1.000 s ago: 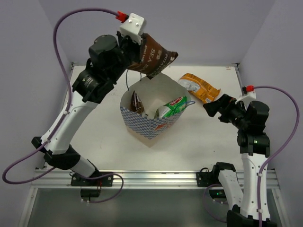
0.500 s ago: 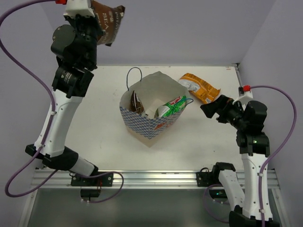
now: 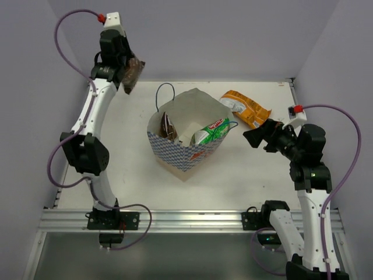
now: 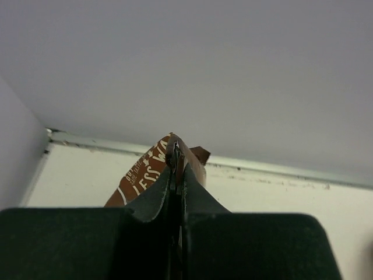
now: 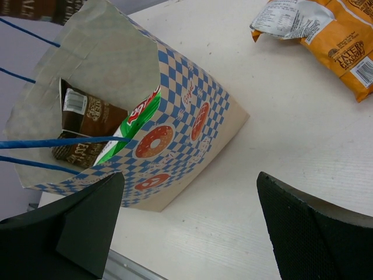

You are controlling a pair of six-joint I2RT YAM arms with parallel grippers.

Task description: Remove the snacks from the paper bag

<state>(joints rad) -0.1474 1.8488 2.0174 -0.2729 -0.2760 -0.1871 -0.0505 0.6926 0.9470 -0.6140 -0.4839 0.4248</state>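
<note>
My gripper should keep lowering the dark brown packet in my left gripper (image 3: 133, 74) until it touches down, as it hangs clear of the paper bag over empty tabletop (image 3: 134, 106).
The paper bag (image 3: 195, 153) stands open mid-table. Inside it are a dark brown snack packet (image 3: 169, 125) and a green-and-white packet (image 3: 211, 131). The orange-yellow packet (image 3: 247, 107) lies on the table behind and to the right of the bag. My left gripper (image 3: 125, 46) is shut on the other dark brown packet (image 3: 134, 71) over the back left corner; in the left wrist view the packet (image 4: 143, 178) sticks out past the closed gripper (image 4: 176, 160). My right gripper (image 3: 252, 137) is open and empty, to the right of the bag (image 5: 186, 111), which shows the brown packet (image 5: 87, 119) and the green packet (image 5: 137, 119).
Thin blue cord handles (image 3: 163, 87) rise from opposite sides of the bag's rim and cross its mouth in the right wrist view (image 5: 58, 142). Grey walls close in the table at the back and on both sides. The orange packet (image 5: 332, 41) lies at the top right of the right wrist view.
My left arm has swung the dark brown packet from above the bag out to the left and down over the back left corner. My right gripper has crept slightly left.
</note>
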